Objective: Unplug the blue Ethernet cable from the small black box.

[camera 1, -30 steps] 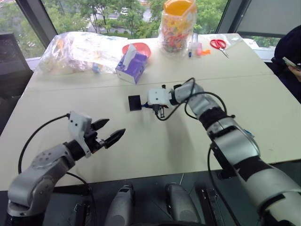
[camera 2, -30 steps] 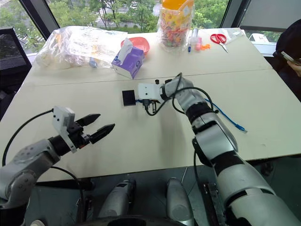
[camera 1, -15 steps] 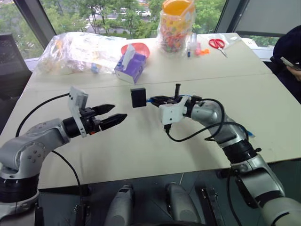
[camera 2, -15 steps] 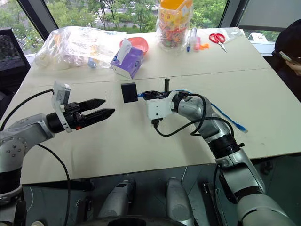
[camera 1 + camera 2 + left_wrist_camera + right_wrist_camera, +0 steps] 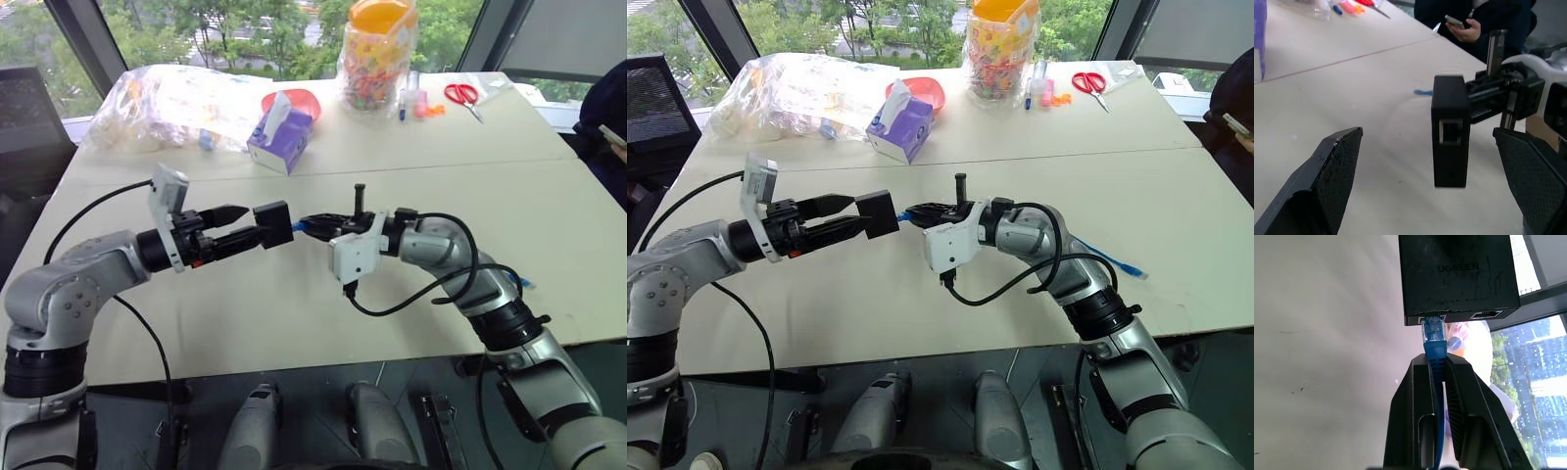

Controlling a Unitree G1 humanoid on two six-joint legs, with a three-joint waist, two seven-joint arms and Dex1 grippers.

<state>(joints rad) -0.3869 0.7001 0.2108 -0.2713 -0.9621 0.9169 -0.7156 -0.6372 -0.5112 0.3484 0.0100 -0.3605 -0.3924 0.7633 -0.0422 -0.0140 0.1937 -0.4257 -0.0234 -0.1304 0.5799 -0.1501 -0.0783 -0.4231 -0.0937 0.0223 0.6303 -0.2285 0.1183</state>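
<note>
I should clamp the box with my left gripper before my right gripper opens, turns and takes the plug again, because the black box hangs only by the cable's plug.
The small black box hangs in the air above the table, carried by the plug of the blue Ethernet cable seated in its socket. My right gripper is shut on the cable just behind the plug. From there the cable trails back along my right arm to a loose end on the table. My left gripper is open and level, and the box sits just beyond its fingertips, in line with the gap. Neither finger touches the box.
At the far side stand a purple tissue box, a pink bowl, a clear plastic bag, a candy jar, markers and red scissors. A person holding a phone sits at the right edge.
My right gripper drew back and rose, lifting the box off the table by its cable. My left gripper rose and moved forward until its open fingers came up to the box.
</note>
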